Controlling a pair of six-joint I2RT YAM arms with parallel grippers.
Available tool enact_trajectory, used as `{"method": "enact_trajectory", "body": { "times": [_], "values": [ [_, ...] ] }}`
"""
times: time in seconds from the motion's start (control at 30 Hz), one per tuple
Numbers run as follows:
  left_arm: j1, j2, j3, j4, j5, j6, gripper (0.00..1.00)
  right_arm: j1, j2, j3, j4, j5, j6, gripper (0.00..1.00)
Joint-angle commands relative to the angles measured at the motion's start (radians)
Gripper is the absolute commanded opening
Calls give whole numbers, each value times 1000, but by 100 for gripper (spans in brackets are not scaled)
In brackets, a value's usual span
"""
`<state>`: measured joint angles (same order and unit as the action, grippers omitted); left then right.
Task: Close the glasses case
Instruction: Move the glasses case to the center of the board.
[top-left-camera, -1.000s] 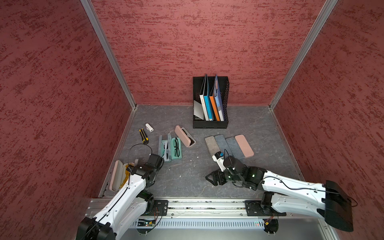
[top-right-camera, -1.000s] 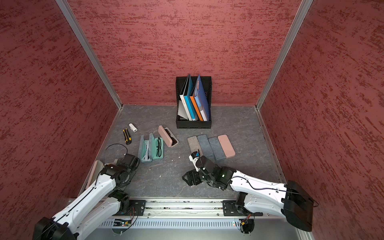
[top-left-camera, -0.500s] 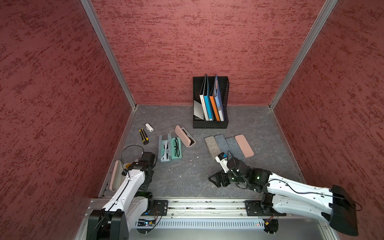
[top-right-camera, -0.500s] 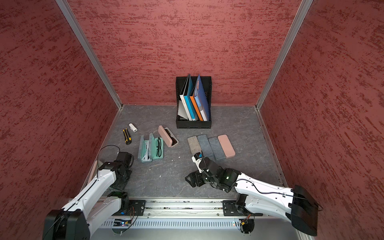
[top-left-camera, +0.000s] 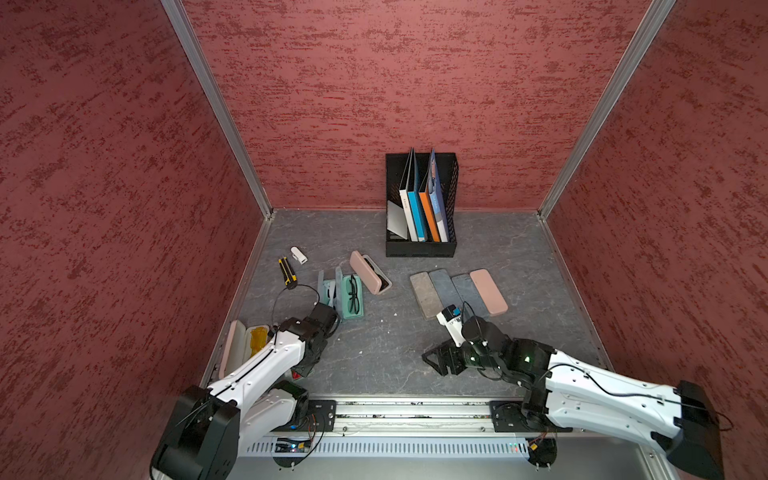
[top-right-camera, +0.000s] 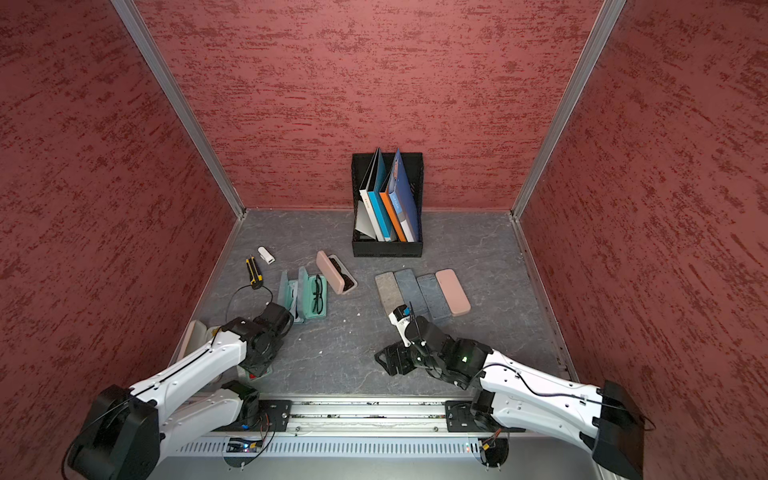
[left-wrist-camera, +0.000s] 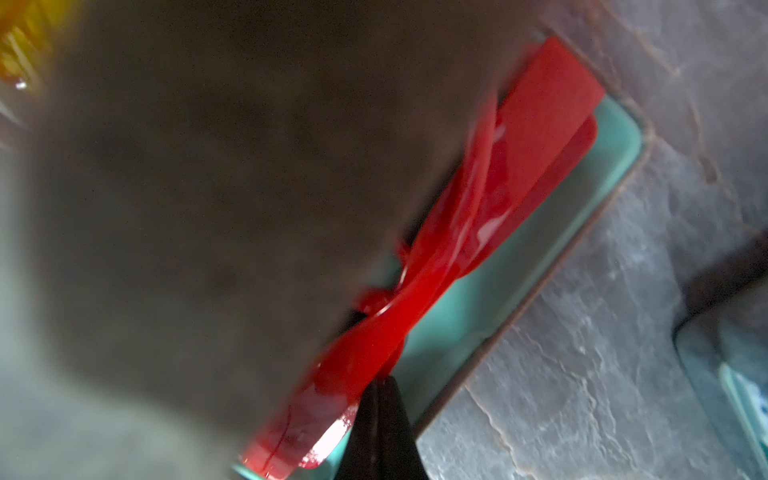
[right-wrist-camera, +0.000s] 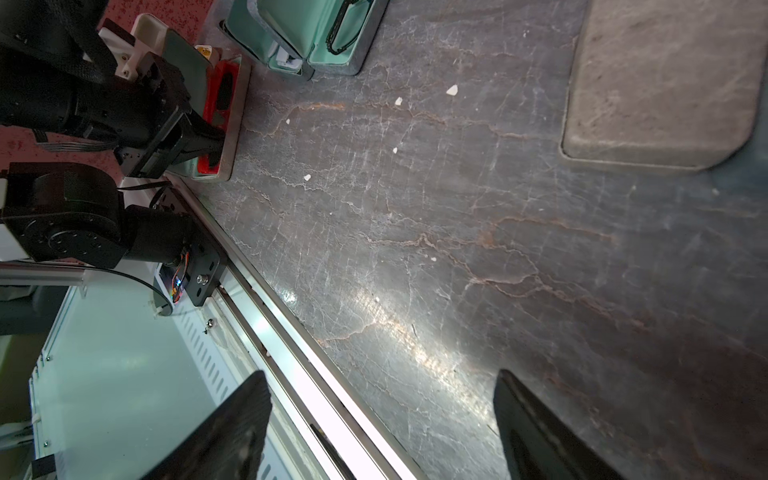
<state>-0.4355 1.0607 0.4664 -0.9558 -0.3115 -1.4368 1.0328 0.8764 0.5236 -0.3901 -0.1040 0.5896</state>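
I should keep pulling the grey glasses case over the clear space with my left gripper until it is near my right gripper, as the closed fingers press on the case's side from inside.
A grey glasses case with a teal lining lies open by the front left edge, with red glasses inside it. Its lid stands up as a dark blur close to the left wrist camera. My left gripper is shut, and its tips point down at the near end of the red glasses, inside the grey case and close against its side, with nothing pinched between them. In both top views the left arm hides most of this case; only a red bit shows. My right gripper hangs open over bare floor, apart from every case.
Two open teal cases, one holding black glasses, and an open pink case lie behind the left arm. A white case with yellow glasses sits by the left wall. Several closed cases, a file holder, and a box cutter lie further back.
The left gripper's jaws have gone from open to shut, and the left arm shifted slightly and came down a little over the front left case. The right arm shifted slightly.
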Motion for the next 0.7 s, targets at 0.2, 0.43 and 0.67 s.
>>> {"method": "enact_trajectory", "body": {
  "times": [0.2,0.43,0.67],
  "values": [
    [-324,116,11,56,14,-290,0,6,-31,-24,-18,30,-17,84],
    [-564,287,127,60,-9,-454,1,6,-38,-33,-30,42,-17,84],
    [-722,472,274,82,-29,-515,1,5,-77,-50,-59,62,-12,84]
  ]
}}
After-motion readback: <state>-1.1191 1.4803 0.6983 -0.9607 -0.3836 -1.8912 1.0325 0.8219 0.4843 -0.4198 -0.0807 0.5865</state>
